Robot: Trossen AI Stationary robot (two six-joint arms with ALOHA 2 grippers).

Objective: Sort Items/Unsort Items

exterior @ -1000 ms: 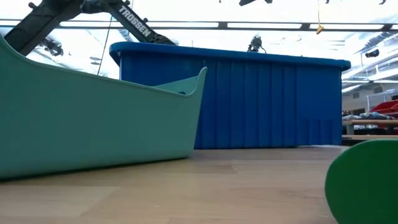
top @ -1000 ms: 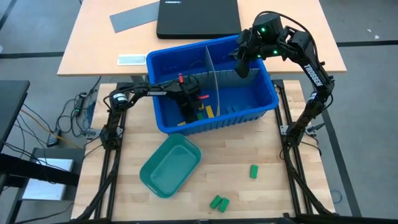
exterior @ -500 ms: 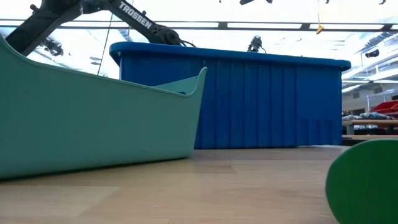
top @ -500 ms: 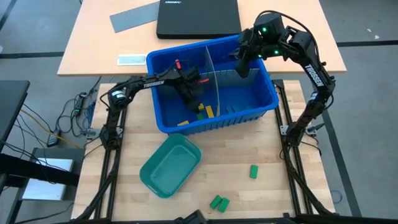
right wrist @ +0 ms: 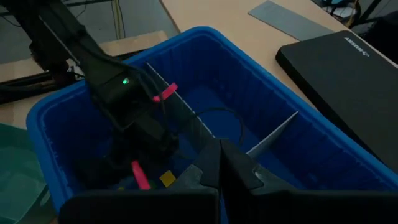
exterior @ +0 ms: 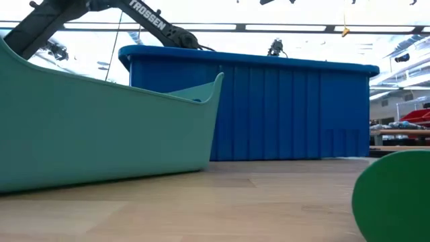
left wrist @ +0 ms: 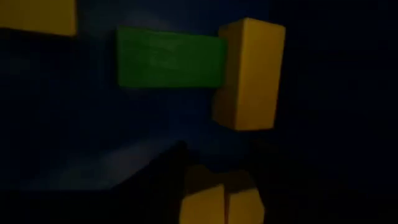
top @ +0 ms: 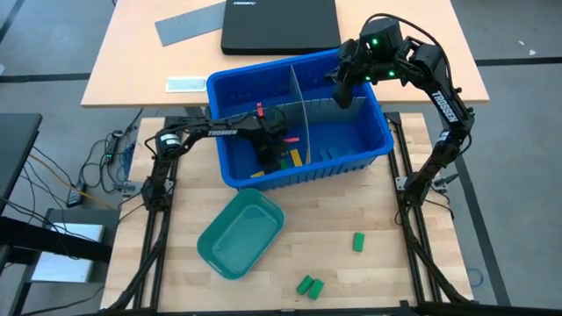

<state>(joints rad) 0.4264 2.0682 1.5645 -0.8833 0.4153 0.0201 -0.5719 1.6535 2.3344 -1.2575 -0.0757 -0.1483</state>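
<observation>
The green block lies crosswise to my left gripper's fingers, with its end (left wrist: 222, 61) against the upright yellow block. So I should open, turn and grip the green block by its long sides (left wrist: 168, 59).
A blue bin (top: 303, 178) with a grey divider (top: 299, 101) stands mid-table. In its left compartment, close to the near wall, lie yellow and green blocks (top: 290, 160). My left gripper (top: 268, 156) hangs low over them. Its wrist view shows a green block (left wrist: 171, 59) lying beside an upright yellow block (left wrist: 249, 74), with more yellow blocks (left wrist: 221, 205) close below. Three green blocks lie on the table nearer the front: one (top: 358, 241) alone and two (top: 309, 285) side by side. My right gripper (right wrist: 221, 158) is shut and empty, high above the bin's far right corner.
A teal tray (top: 211, 250) lies on the table in front of the bin, left of centre, and fills the left of the low view (exterior: 101, 128). On the desk behind are a black laptop (top: 279, 25), a grey sheet (top: 189, 25) and a white card (top: 186, 84).
My left gripper rose inside the bin and drew toward its far side, then came back down over the blocks by the near wall. The blocks on the table have not moved.
</observation>
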